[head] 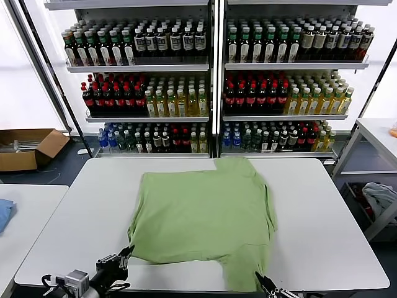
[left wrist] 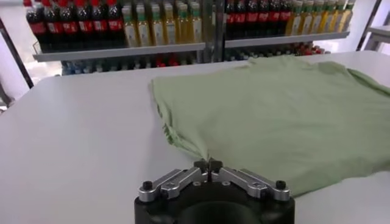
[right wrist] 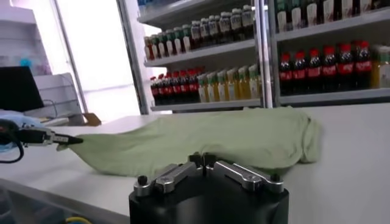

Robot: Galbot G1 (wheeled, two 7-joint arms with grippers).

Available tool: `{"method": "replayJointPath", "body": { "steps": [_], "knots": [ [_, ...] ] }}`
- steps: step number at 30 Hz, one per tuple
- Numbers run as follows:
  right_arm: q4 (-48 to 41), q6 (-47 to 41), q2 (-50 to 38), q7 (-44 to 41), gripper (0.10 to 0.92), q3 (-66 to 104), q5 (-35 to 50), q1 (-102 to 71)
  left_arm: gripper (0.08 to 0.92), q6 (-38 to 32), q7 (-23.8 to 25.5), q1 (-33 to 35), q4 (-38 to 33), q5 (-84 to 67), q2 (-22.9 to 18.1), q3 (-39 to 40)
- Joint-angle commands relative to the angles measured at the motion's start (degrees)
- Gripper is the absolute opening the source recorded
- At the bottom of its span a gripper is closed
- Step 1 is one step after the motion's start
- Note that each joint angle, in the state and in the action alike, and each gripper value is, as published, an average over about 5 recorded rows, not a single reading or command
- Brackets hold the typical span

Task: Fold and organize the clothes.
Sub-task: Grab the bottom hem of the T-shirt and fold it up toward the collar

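Observation:
Next, I carry the near corners toward the shelves with both my grippers and fold them over the shirt's middle [head: 201,214], because the shirt's near flap [head: 243,272] already reaches the table's front edge.
One light green shirt [head: 201,214] lies spread on the white table [head: 322,211] with its plain side up. No collar, buttons or print show. My left gripper [head: 127,251] is at the shirt's near left corner. In the left wrist view the left gripper [left wrist: 208,164] is shut, and the shirt [left wrist: 280,115] runs in a ridge straight into its tips. My right gripper [head: 263,282] is at the near flap of the shirt by the table's front edge. In the right wrist view the right gripper [right wrist: 201,159] is shut at the edge of the shirt [right wrist: 213,137].
Shelves of bottles [head: 217,81] stand behind the table. A second white table [head: 25,217] with a blue cloth [head: 4,214] is on the left, with a cardboard box [head: 28,149] on the floor beyond it. A rack with cloth [head: 378,195] is on the right.

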Motion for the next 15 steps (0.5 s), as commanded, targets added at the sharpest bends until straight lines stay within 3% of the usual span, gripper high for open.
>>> {"method": "replayJointPath", "body": {
  "steps": [1, 15],
  "knots": [
    [-0.2, 0.6, -0.4, 0.6, 0.106, 0.2, 6.0, 2.4, 0.084, -0.4, -1.1, -0.5, -1.4, -3.7, 3.9, 0.6],
    [-6.8, -6.1, -2.6, 7.4, 0.106, -2.4, 10.2, 27.4, 0.084, -4.2, -2.2, -20.9, 10.3, -18.0, 5.3, 3.6]
  ]
}}
